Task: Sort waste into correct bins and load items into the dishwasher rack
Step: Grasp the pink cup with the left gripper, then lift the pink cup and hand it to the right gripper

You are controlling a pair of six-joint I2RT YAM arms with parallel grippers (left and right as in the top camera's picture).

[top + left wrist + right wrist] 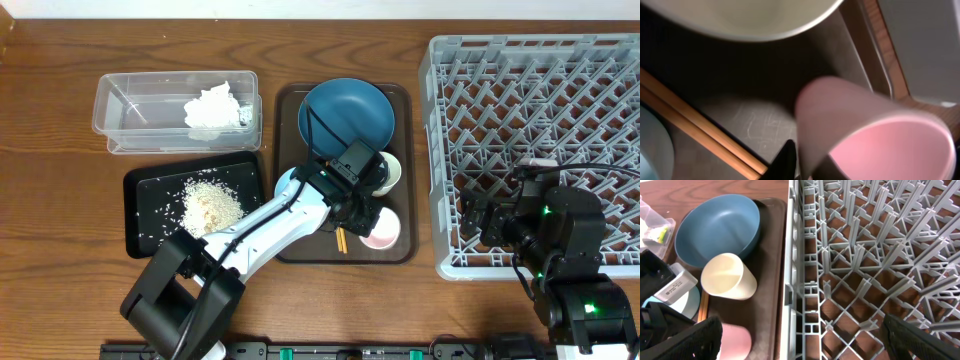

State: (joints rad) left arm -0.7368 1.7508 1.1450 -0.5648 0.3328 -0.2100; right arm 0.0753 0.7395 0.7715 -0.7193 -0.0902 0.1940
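The robot's left gripper has hold of the pink cup's side and its right gripper is next to the grey rack, so the right gripper should move across and take the cup.
My left gripper is low over the brown tray, its fingers on either side of the wall of a small cup, pink inside. Wooden chopsticks lie just beside it. A cream-white cup, the dark blue bowl and the light-blue bowl also sit on that tray. My right gripper is open and empty over the grey rack's front-left edge. Crumpled paper lies in the clear tub. Rice lies in the black tray.
The brown serving tray sits between the black tray and the rack, close to the rack's left wall. The rack holds nothing. Bare wooden table lies left of the bins.
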